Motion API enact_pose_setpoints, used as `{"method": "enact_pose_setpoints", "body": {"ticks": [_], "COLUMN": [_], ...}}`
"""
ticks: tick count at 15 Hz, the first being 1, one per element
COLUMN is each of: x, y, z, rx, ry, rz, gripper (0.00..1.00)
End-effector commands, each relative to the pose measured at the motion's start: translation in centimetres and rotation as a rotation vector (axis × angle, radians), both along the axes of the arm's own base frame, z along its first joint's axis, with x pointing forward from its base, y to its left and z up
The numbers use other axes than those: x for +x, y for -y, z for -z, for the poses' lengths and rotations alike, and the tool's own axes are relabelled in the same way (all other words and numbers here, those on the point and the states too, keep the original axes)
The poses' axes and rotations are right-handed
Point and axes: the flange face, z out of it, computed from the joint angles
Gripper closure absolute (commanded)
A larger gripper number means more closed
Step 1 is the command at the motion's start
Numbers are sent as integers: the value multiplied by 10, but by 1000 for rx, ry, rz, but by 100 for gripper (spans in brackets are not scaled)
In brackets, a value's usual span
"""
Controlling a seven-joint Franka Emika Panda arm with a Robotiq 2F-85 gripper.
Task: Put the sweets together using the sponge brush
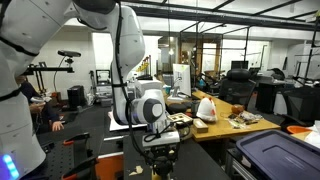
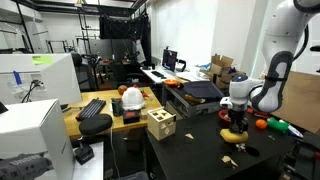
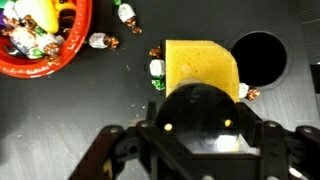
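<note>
I can see a sweet next to the black hole, on the other side of the sponge brush from the others, so my gripper should move the sponge brush past that sweet and sweep back.
The sponge brush is a yellow block with a round dark knob on top, held up above the black tabletop. My gripper comes in from the bottom of the wrist view and is shut on that knob. Wrapped sweets lie scattered below it: one shows by the sponge's left edge, one shows by its right corner, and others lie further left. In an exterior view the gripper points straight down over the yellow sponge brush, with tiny pale sweets in front of it.
A red bowl with several wrapped sweets sits at the upper left of the wrist view. A round black hole lies just right of the sponge. A tan wooden box with holes and a keyboard stand on neighbouring tables.
</note>
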Motion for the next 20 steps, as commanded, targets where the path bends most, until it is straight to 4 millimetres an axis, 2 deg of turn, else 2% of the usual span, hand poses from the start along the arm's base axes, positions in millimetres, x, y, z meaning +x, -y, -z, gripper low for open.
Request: {"method": "enact_pose_setpoints", "body": {"ticks": [1, 4, 7, 9, 16, 20], "x": [16, 20, 9, -4, -74, -97], "y": [10, 21, 26, 21, -8, -20], "z": [-14, -33, -47, -52, -51, -40], "rx": [-33, -93, -104, -85, 17, 73], "ry": [26, 62, 42, 23, -76, -114], "rz": [1, 27, 14, -15, -105, -120], "gripper": [48, 48, 48, 48, 48, 48]}}
